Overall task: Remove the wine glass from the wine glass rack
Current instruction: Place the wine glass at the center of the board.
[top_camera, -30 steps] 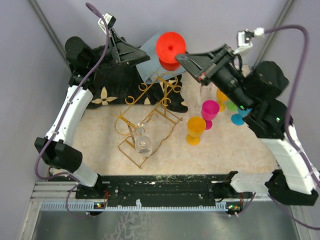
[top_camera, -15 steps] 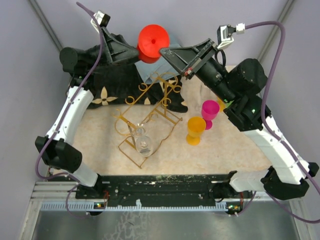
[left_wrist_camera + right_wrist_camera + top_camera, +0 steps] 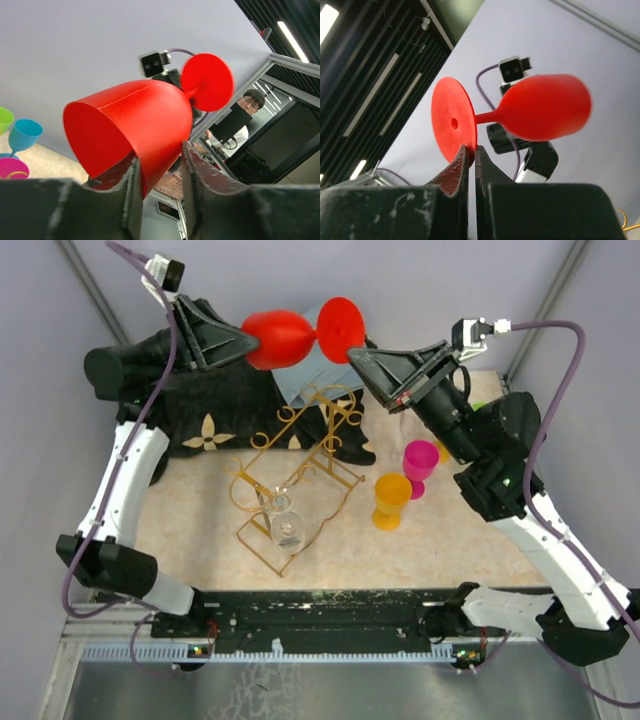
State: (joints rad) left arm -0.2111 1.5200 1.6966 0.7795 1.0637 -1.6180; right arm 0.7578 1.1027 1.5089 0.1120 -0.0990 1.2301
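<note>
My right gripper is holding the red wine glass by the foot it must stand on. My left gripper should therefore take the bowl (image 3: 278, 339) and put the glass down.
A red wine glass (image 3: 285, 337) hangs sideways in the air above the back of the table. My right gripper (image 3: 355, 355) is shut on the edge of its round foot (image 3: 452, 122). The bowl's mouth faces my left gripper (image 3: 240, 340). In the left wrist view the bowl's wall (image 3: 135, 125) reaches down between the narrowed fingers of that gripper (image 3: 160, 152). It lies against one finger, and a gap shows at the other. The gold wire wine glass rack (image 3: 330, 465) stands on the table below, with a clear glass (image 3: 287, 530) hanging at its near end.
A black cloth with gold flowers (image 3: 215, 405) lies at the back left. A magenta glass (image 3: 420, 460) and an orange glass (image 3: 391, 495) stand right of the rack. Blue (image 3: 22, 135) and green (image 3: 5, 120) glasses show in the left wrist view.
The right arm tipped the red glass sideways. The left arm rose to meet it, and its jaws narrowed from wide open around the bowl's rim.
</note>
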